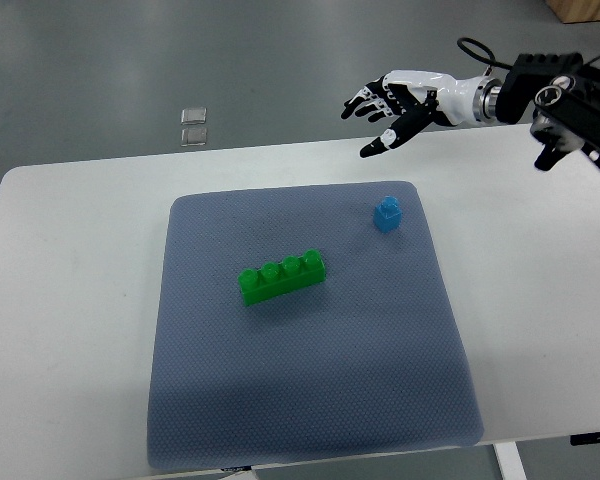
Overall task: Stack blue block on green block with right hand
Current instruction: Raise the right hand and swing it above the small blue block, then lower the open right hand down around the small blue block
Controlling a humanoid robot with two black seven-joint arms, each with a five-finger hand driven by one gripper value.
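The blue block (387, 214) is hardly wider than a stud (292, 264), so I expect it to leave neighbouring studs showing when I lower it onto the green block.
A small blue block (387, 214) stands on the grey-blue mat (310, 390) near its far right corner. A long green block (281, 277) with a row of studs lies at the mat's middle, tilted slightly, well left of and nearer than the blue one. My right hand (388, 104) comes in from the right edge and hovers above the table's far edge, beyond the blue block and apart from it. Its fingers are spread and hold nothing.
The white table (70, 300) carries the mat, with bare surface left and right of it. Two small clear squares (193, 125) lie on the grey floor beyond the table. The right forearm's black housing (570, 100) fills the upper right corner.
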